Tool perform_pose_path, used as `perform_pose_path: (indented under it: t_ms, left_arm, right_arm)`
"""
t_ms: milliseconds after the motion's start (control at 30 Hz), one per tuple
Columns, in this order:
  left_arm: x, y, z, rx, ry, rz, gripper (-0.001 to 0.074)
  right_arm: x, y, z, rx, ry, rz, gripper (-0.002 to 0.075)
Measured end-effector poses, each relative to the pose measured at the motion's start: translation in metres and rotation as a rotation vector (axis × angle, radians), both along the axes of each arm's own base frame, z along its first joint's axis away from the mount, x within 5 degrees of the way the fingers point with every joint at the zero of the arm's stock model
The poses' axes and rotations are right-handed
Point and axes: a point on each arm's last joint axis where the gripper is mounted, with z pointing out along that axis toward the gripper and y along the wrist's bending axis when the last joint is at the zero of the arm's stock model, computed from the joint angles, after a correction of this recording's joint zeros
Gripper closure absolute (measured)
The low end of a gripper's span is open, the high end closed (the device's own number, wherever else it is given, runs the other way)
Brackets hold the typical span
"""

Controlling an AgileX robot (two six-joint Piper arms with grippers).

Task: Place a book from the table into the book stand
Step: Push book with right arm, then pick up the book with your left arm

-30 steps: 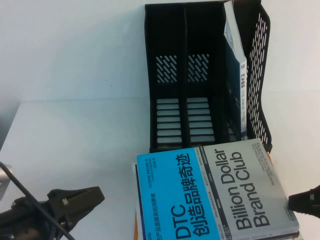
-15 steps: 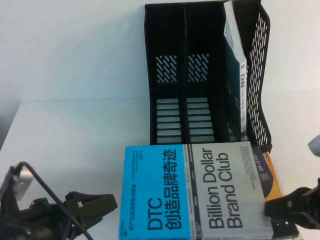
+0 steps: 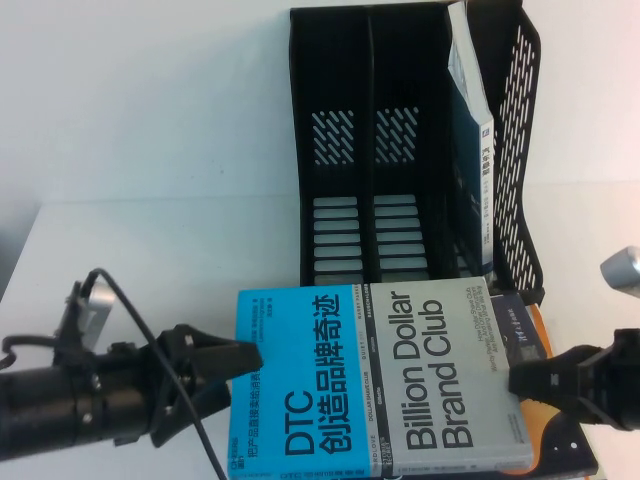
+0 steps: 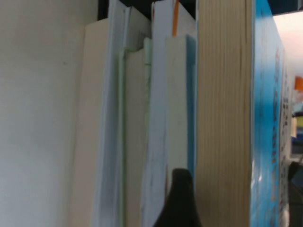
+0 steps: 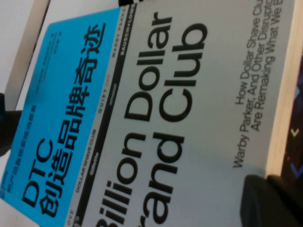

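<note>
I can see that the top book [image 3: 378,380] juts past the stack, so it will come up by itself when I lift it, and the navy and orange book will stay behind.
The book [image 3: 380,380], blue and grey, lies flat on top of a stack near the table's [image 3: 150,260] front edge. It juts left over the stack. My left gripper [image 3: 240,372] is open at its left edge. In the left wrist view [image 4: 236,184] one finger [image 4: 180,198] sits under the page block [image 4: 222,118] and the other beside the blue cover. My right gripper [image 3: 515,380] is shut, its tip against the book's right edge, as the right wrist view [image 5: 270,194] shows on the grey cover [image 5: 165,118]. The black book stand [image 3: 400,160] stands behind.
A dark teal book [image 3: 470,150] leans in the stand's right slot; the two left slots hold nothing. A dark navy and orange book [image 3: 535,330] shows under the top book at the right. Several lower books' edges [image 4: 142,118] show in the left wrist view.
The book slid left across the stack with my right gripper following at its right edge. My left arm came in from the left and its fingers reached the book's left edge.
</note>
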Motion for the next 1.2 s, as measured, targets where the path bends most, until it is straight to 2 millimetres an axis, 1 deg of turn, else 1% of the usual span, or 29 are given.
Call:
perform_pose_path:
  t_ms: [100, 200, 300, 433, 633, 733, 833, 933, 1067, 1100, 1200]
  left_arm:
    - [0.012, -0.005, -0.003, -0.047, 0.026, -0.044, 0.0197]
    - [0.019, -0.009, -0.009, -0.092, 0.068, -0.083, 0.0195]
    - [0.021, -0.011, -0.019, -0.128, 0.119, -0.111, 0.0195]
    - [0.022, -0.012, -0.026, -0.14, 0.149, -0.122, 0.0195]
    - [0.021, -0.014, -0.024, -0.156, 0.115, -0.158, 0.0195]
    - [0.021, -0.014, -0.023, -0.161, 0.104, -0.171, 0.0211]
    - [0.02, -0.014, -0.023, -0.155, 0.092, -0.178, 0.0262]
    - [0.021, -0.014, -0.023, -0.156, 0.091, -0.18, 0.0344]
    - [0.02, -0.014, -0.022, -0.167, 0.067, -0.199, 0.0527]
    - [0.02, -0.015, -0.02, -0.176, 0.057, -0.208, 0.0556]
    - [0.019, -0.014, -0.018, -0.174, 0.038, -0.213, 0.0551]
  right_arm:
    - [0.003, 0.001, -0.002, 0.005, -0.006, -0.003, 0.0728]
    - [0.005, 0.002, -0.005, 0.009, -0.008, 0.001, 0.0728]
    - [0.008, 0.004, -0.008, 0.023, -0.018, 0.024, 0.0728]
    - [0.013, 0.009, -0.015, 0.082, 0.008, 0.039, 0.0728]
    - [0.017, 0.014, -0.021, 0.142, 0.042, 0.057, 0.0727]
    - [0.018, 0.014, -0.022, 0.149, 0.041, 0.062, 0.0727]
    - [0.018, 0.014, -0.022, 0.148, 0.028, 0.07, 0.0727]
    - [0.018, 0.014, -0.023, 0.145, 0.021, 0.076, 0.0727]
    - [0.018, 0.014, -0.023, 0.139, 0.011, 0.084, 0.0727]
    - [0.018, 0.014, -0.022, 0.137, 0.007, 0.084, 0.0727]
    - [0.016, 0.012, -0.017, 0.109, -0.03, 0.094, 0.0727]
